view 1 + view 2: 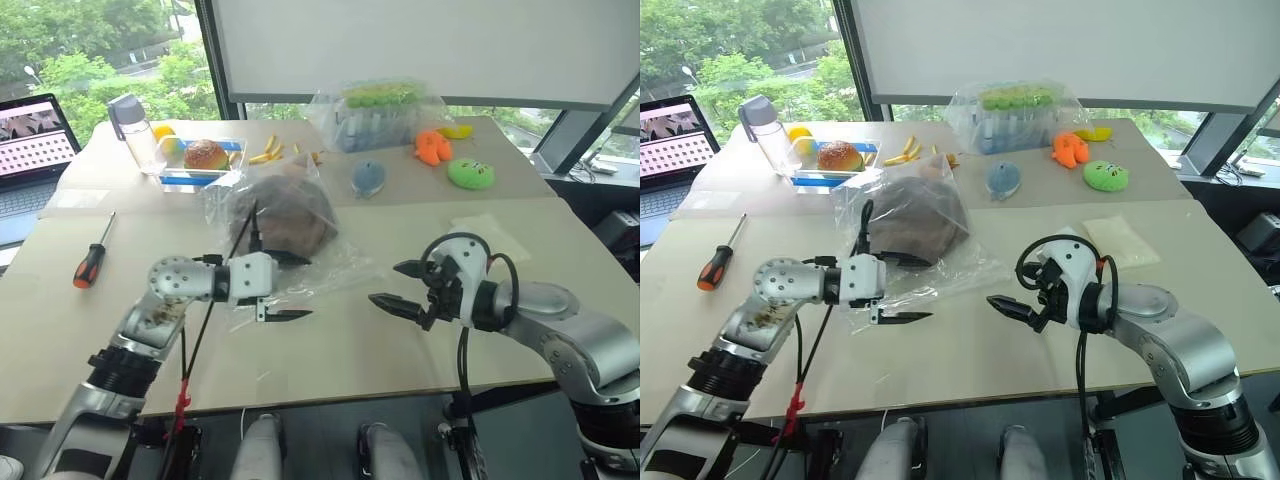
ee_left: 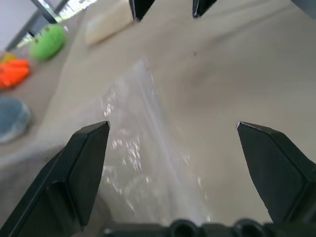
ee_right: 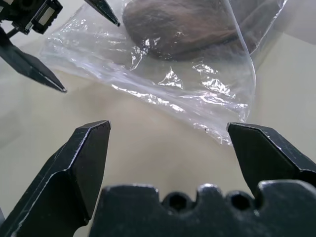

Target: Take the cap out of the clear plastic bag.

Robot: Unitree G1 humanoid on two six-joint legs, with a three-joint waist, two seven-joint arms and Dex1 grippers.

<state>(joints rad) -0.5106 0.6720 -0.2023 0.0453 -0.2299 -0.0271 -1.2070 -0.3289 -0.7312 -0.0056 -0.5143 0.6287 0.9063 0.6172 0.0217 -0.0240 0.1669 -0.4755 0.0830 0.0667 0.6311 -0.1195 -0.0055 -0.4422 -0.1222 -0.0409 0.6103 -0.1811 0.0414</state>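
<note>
The bag's near edge (image 1: 328, 297) is lying flat, so my left gripper needs to move outward and pinch the upper film (image 1: 330, 264) to lift it before my right gripper reaches in.
The dark brown cap (image 1: 290, 212) lies inside the clear plastic bag (image 1: 330, 265) in the middle of the table; the right wrist view shows the cap (image 3: 182, 24) under the wrinkled film (image 3: 173, 79). My left gripper (image 1: 292, 287) hovers open at the bag's near edge, pointing right, one finger above the other. In the left wrist view a flap of the bag (image 2: 143, 143) lies between its fingers, not pinched. My right gripper (image 1: 385, 282) is open just right of the bag's corner, facing the left one, holding nothing.
A screwdriver (image 1: 92, 262) lies at the left. Along the back are a laptop (image 1: 30, 150), a water bottle (image 1: 135, 130), a tray with a burger (image 1: 205, 160), a bulgy clear bag (image 1: 385, 115), orange (image 1: 432, 147), green (image 1: 471, 174) and blue-grey (image 1: 368, 178) toys. A white packet (image 1: 1120, 242) lies right.
</note>
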